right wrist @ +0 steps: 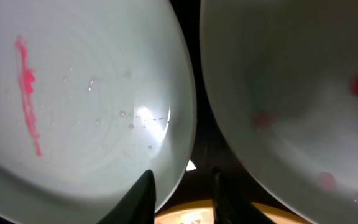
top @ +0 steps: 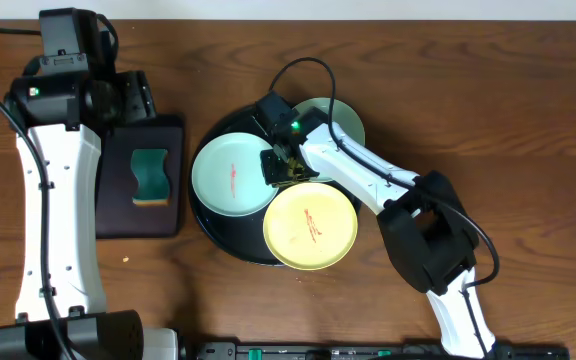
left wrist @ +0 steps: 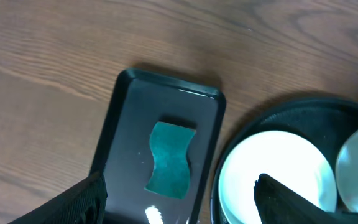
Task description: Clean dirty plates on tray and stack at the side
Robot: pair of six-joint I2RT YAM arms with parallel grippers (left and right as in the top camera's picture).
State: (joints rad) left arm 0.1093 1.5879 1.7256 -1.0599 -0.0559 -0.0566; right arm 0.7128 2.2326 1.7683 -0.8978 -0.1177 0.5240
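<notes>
My right gripper straddles the smeared mint-blue plate's rim [right wrist: 178, 179], so it should stay there to steady the plate while my left gripper brings the teal sponge [top: 150, 178].
The round black tray [top: 220, 236] holds three plates. A mint-blue plate [top: 226, 178] with a red smear lies at its left, a yellow plate [top: 310, 226] with a red smear at the front, and a second mint plate [top: 345, 116] at the back right. My right gripper [top: 282, 166] hangs low over the tray between them. In the right wrist view its narrowly open fingers [right wrist: 184, 200] straddle the rim of the left plate [right wrist: 86, 93]. The back plate [right wrist: 291, 81] is to the right and the yellow plate [right wrist: 185, 216] below. My left gripper [left wrist: 179, 205] is open and empty.
A smaller rectangular black tray [top: 118, 215] left of the round tray holds a teal sponge [top: 151, 175]. In the left wrist view the sponge [left wrist: 169, 158] lies ahead between the fingers, with the left plate [left wrist: 278, 168] to the right. Bare wood table surrounds both trays.
</notes>
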